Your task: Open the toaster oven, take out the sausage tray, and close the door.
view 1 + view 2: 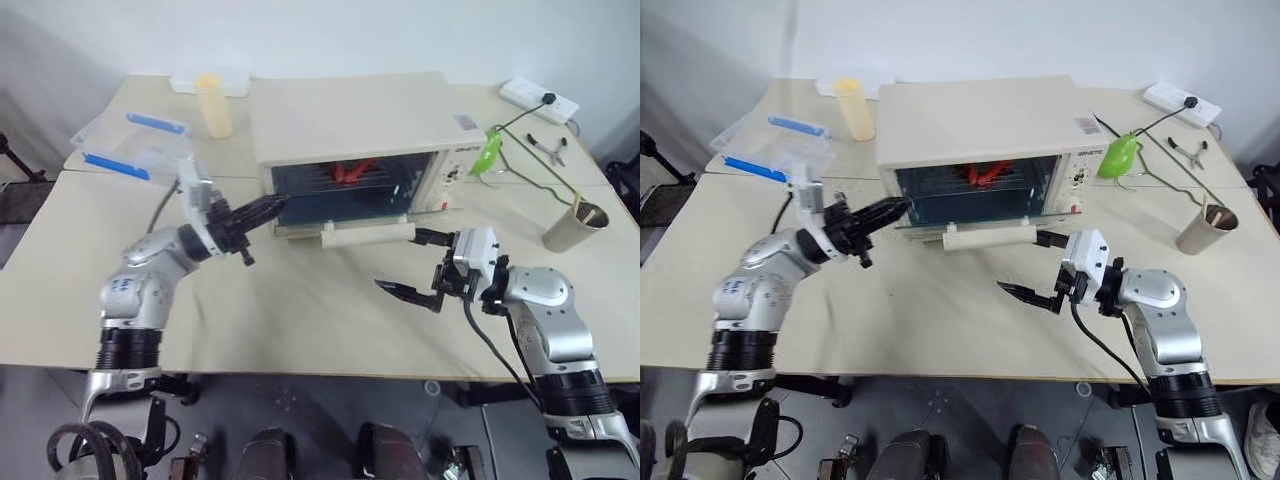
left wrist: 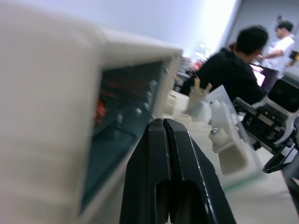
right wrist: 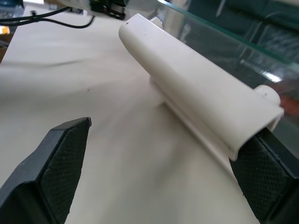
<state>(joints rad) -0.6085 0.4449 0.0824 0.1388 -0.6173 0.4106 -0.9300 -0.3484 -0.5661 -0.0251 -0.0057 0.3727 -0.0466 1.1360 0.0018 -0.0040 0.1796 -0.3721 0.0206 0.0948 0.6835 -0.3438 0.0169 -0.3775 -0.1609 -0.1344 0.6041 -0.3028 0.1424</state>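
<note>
The red sausages (image 1: 353, 171) are loose and crooked on the sausage tray (image 1: 338, 184), so they will come along but roll around when I pull the tray out.
The cream toaster oven (image 1: 350, 115) stands at the middle back of the table. Its door (image 1: 340, 227) is only partly swung down in front, and the long cream bar handle (image 1: 365, 236) is still well above the table. Red sausages on the sausage tray (image 1: 350, 170) show inside. My left gripper (image 1: 280, 203) is shut and empty, with its tips at the left edge of the oven's front. My right gripper (image 1: 402, 262) is open beside the handle's right end. In the right wrist view one finger (image 3: 266, 172) sits at the end of the handle (image 3: 196, 84), and the other (image 3: 60, 163) is over bare table.
A clear plastic box with blue clips (image 1: 130, 145) and a pale yellow cup (image 1: 213, 105) stand at the back left. A green clip lamp (image 1: 487, 155), pliers (image 1: 550, 148), a power strip (image 1: 538, 98) and a metal cup (image 1: 573, 228) are to the right. People (image 2: 229, 70) are in the background.
</note>
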